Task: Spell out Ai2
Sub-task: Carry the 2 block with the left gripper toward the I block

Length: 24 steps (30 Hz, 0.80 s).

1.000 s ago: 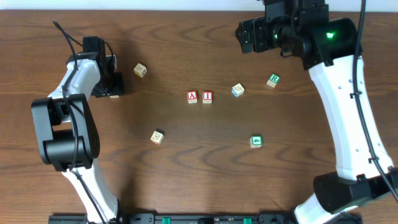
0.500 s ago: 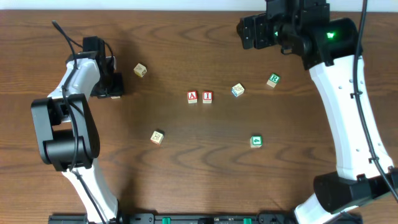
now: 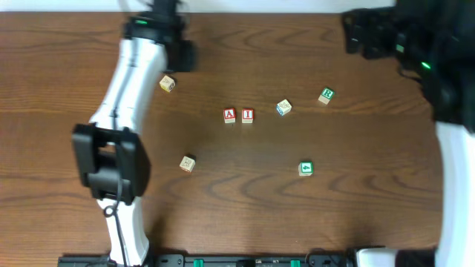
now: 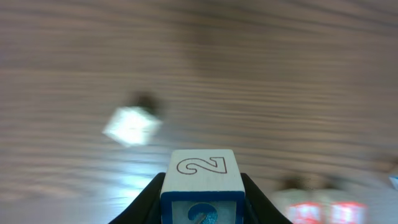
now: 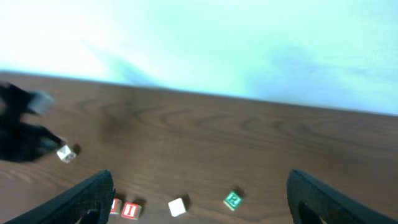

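The 2 cube's blue side [image 4: 203, 212] is up and the gap [image 3: 265, 116] between the I cube and the pale cube is open. My left gripper should keep going there and let go.
The red-edged A cube [image 3: 229, 115] and the red-edged I cube [image 3: 247, 115] sit side by side at the table's middle. They also show blurred in the left wrist view [image 4: 323, 211], and the I cube in the right wrist view [image 5: 129, 210]. My left gripper [image 3: 180, 55] hangs over the back of the table, left of the middle, shut on the blue-edged 2 cube [image 4: 200, 171]. That cube is hidden under the gripper in the overhead view. My right gripper [image 3: 367, 33] is high at the far right, wide open and empty [image 5: 217, 205].
A pale blue-and-white cube [image 3: 283, 107] lies right of the I cube. The green-edged R cube [image 3: 326, 95] is further right. A green cube [image 3: 305, 168] lies nearer the front. Cream cubes lie at the far left [image 3: 168, 84] and front left [image 3: 187, 163].
My left arm has swung from the far left edge up and right, with the 2 cube in its gripper. My right arm has moved right and up.
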### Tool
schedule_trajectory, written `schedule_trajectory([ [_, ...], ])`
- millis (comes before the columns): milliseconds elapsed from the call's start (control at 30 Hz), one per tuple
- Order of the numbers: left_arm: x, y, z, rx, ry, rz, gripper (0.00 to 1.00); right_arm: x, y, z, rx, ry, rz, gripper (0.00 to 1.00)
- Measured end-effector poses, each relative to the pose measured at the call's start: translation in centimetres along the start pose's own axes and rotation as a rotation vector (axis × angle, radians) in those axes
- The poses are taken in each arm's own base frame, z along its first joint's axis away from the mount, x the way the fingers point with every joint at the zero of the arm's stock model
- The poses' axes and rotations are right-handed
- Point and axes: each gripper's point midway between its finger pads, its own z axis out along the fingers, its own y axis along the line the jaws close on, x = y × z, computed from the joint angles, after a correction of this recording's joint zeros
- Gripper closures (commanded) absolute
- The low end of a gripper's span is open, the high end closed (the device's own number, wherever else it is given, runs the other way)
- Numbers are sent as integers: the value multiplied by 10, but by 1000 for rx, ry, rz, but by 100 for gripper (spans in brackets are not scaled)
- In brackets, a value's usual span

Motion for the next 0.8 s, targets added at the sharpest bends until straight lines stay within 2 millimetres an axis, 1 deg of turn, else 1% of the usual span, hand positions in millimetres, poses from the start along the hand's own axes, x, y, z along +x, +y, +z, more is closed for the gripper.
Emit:
schedule_trajectory([
  [67,8,-41,2,34,-1,48,94,-4,-9,-23,25,-36,11,12],
  [133,20,-89,4,80,-3,113,94,-8,-20,-47,60,-74,26,11],
  [200,33,-121,6,109,4,153,94,-8,-29,-67,92,-97,39,10],
  [233,42,-137,9,121,16,172,94,-7,-33,-76,105,-106,44,9],
  [300,56,-156,18,128,42,195,94,-5,-36,-92,125,-121,52,9],
  [400,77,-175,38,127,89,212,94,-3,-35,-113,134,-147,52,9],
  [500,96,-184,56,114,138,212,94,1,-32,-123,135,-148,52,9],
  [600,108,-186,65,100,175,188,94,6,-32,-122,135,-128,56,9],
  [800,115,-186,77,81,201,97,94,9,-33,-119,135,-111,58,9],
])
